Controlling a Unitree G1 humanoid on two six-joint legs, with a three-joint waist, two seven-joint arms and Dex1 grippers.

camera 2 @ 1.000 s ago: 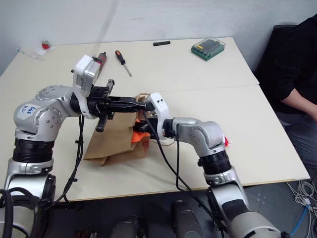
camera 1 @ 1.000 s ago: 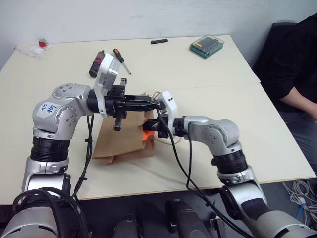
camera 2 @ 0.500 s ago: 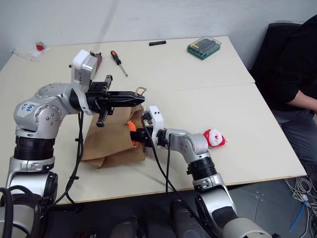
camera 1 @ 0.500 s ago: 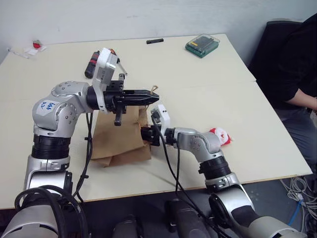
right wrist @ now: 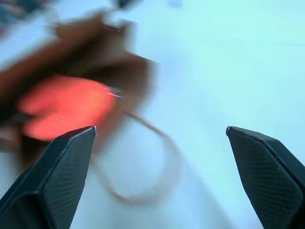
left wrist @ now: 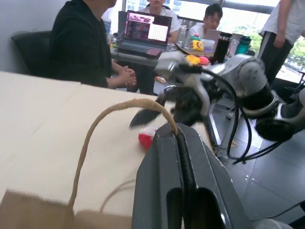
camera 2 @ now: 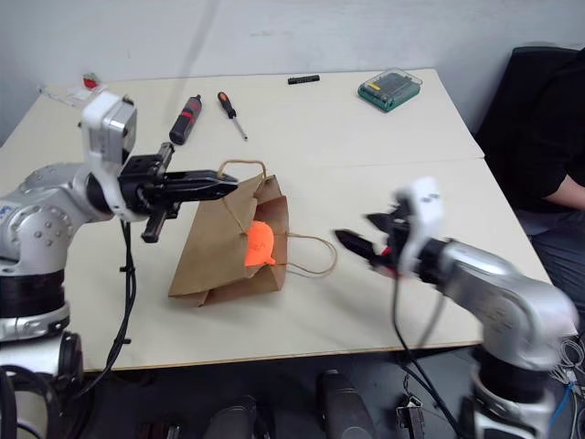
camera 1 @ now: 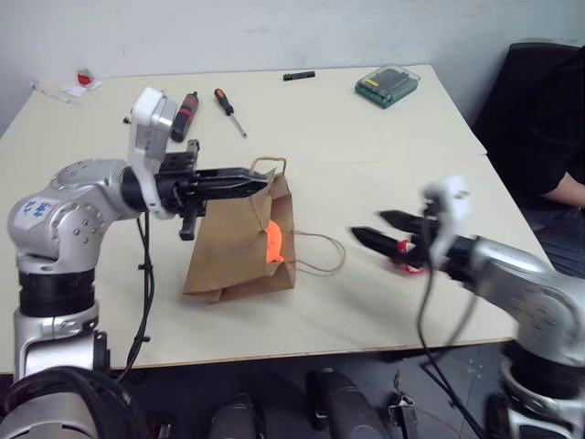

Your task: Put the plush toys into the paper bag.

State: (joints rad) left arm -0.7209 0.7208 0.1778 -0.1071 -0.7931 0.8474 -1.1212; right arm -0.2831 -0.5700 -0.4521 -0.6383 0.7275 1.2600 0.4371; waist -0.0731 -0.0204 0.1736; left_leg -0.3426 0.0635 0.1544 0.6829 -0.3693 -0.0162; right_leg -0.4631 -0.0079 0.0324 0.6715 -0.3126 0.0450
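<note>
The orange plush toy (camera 1: pixel 274 244) is crowding the bag's opening. The red-and-white plush toy (camera 1: pixel 408 257) will spill back to the bag's opening when I first push it in.
The brown paper bag (camera 1: pixel 233 251) lies on the table with its mouth facing right. My left gripper (camera 1: pixel 260 180) is shut on the bag's upper cord handle (left wrist: pixel 119 107), holding that side up. The orange plush toy (camera 1: pixel 272 242) sits in the bag's mouth and appears blurred in the right wrist view (right wrist: pixel 66 105). My right gripper (camera 1: pixel 368 225) hangs open and empty to the right of the bag, past the lower handle loop (camera 1: pixel 320 251). The red-and-white plush toy (left wrist: pixel 147 140) lies on the table beneath that gripper, mostly hidden by it.
Two screwdrivers (camera 1: pixel 226 108) (camera 1: pixel 182 114), a green case (camera 1: pixel 388 84) and a small black object (camera 1: pixel 298 75) lie at the back of the table. A person (camera 1: pixel 548 119) sits at the right side. A seam crosses the tabletop.
My right gripper let go of the orange toy at the bag's mouth, opened and swung far right. The toy stayed in the bag. My left gripper drew the handle slightly left.
</note>
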